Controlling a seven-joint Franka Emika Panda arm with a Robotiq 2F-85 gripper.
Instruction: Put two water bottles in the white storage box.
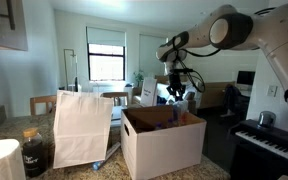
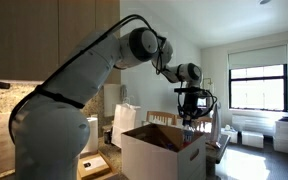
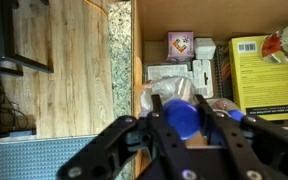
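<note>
I keep lowering the water bottle with my gripper, as it hangs by its blue cap (image 3: pixel 183 119) inside the white storage box's rim, until it reaches the small packages (image 3: pixel 180 74), and then let go.
The white storage box (image 1: pixel 162 143) stands on the counter, with white outer walls and brown inner walls; it shows in both exterior views (image 2: pixel 164 155). My gripper (image 1: pixel 180 93) hangs above its open top (image 2: pixel 191 118). In the wrist view the gripper (image 3: pixel 189 125) is shut on a water bottle with a blue cap (image 3: pixel 181 118), held over the box's inside. A second blue cap (image 3: pixel 236 117) shows just right of the fingers, partly hidden. The box floor (image 3: pixel 154 30) holds small packages.
A tall white paper bag (image 1: pixel 82 127) stands beside the box. A paper towel roll (image 1: pixel 1 160) and a dark jar (image 1: pixel 33 152) are at the front of the counter. A yellow book (image 3: pixel 257 75) lies inside the storage box. A piano keyboard (image 1: pixel 267 142) stands nearby.
</note>
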